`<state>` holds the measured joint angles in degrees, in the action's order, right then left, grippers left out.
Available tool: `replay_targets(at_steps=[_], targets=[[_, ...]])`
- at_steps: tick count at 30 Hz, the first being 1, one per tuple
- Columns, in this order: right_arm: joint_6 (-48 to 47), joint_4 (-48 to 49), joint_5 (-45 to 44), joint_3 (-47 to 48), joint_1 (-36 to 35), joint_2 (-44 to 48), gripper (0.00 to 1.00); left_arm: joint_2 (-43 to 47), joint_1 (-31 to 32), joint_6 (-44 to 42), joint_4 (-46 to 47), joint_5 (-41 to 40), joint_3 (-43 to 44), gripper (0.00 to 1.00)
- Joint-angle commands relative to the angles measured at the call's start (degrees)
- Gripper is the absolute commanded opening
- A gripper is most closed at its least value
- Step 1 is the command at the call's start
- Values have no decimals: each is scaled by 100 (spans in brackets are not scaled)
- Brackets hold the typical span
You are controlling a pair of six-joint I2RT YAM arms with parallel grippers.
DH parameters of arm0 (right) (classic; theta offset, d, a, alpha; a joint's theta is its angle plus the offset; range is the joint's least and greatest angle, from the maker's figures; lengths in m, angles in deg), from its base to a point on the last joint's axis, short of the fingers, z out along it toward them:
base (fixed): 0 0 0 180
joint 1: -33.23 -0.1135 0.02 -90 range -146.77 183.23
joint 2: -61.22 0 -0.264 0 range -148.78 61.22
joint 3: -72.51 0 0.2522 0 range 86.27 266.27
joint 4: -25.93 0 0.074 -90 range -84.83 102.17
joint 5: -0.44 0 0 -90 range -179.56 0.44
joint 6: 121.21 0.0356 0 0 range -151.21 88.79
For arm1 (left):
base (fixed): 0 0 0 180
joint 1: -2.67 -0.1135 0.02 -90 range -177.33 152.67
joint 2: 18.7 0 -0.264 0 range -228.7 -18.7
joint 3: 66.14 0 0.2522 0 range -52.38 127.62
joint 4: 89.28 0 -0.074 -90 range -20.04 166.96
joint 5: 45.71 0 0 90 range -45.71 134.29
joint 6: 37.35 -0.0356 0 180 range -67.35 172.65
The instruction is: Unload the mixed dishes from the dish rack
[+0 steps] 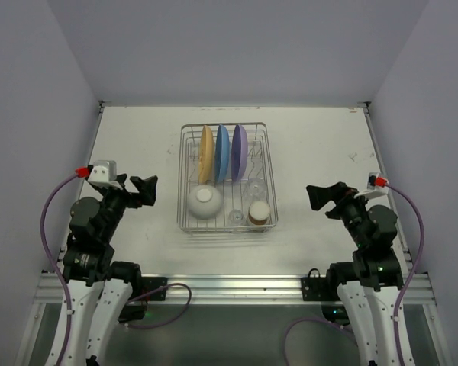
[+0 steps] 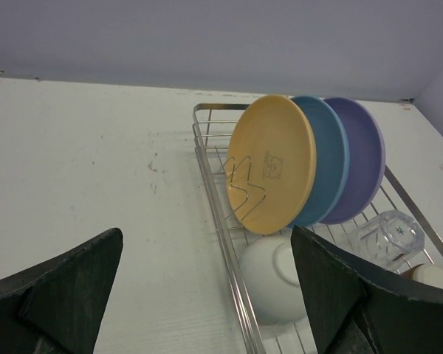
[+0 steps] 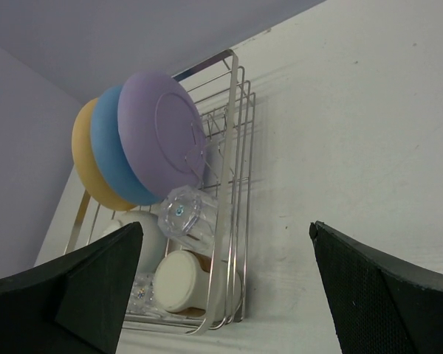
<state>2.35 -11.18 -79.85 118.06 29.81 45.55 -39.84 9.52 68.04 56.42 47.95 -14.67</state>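
The tan-orange plate is standing upright with a gap to the blue plate. My left gripper should keep going until its open fingers are on both sides of the tan-orange rim [image 1: 208, 146].
The silver wire dish rack [image 1: 185, 164] stands mid-table. Upright in its prongs are a tan-orange plate [image 1: 206, 153], a blue plate [image 1: 223, 152] and a purple plate [image 1: 240, 151]. In its near half sit an upturned white bowl [image 1: 204, 202], clear glasses [image 1: 253, 187] and a brown cup [image 1: 259, 214] with a cream base. My left gripper [image 1: 146, 191] is open and empty, left of the rack. My right gripper [image 1: 318, 197] is open and empty, right of the rack. The left wrist view shows the plates [image 2: 272, 166] and bowl [image 2: 273, 276]; the right wrist view shows the purple plate [image 3: 161, 134], a glass [image 3: 183, 214] and the cup [image 3: 181, 282].
The white table [image 1: 137, 137] is walled on the left, back and right. The arm bases sit on the metal rail [image 1: 229, 288] at the near edge.
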Motion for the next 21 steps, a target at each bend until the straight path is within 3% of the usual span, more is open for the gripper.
replay_targets(at_steps=[1,10,18,21], targets=[[19,463,531,20,8,-297,99,-301,-44,102,260,748,227,100],[-77,911,716,-419,-1,-306,99,-1927,-35,1156,1356,2585,395,100],[-131,1324,953,-1078,-1,-69,99,-2929,-35,1923,2466,3220,596,100],[-34,1430,875,-1263,-1,28,99,-3263,-26,2002,2650,3272,755,90]])
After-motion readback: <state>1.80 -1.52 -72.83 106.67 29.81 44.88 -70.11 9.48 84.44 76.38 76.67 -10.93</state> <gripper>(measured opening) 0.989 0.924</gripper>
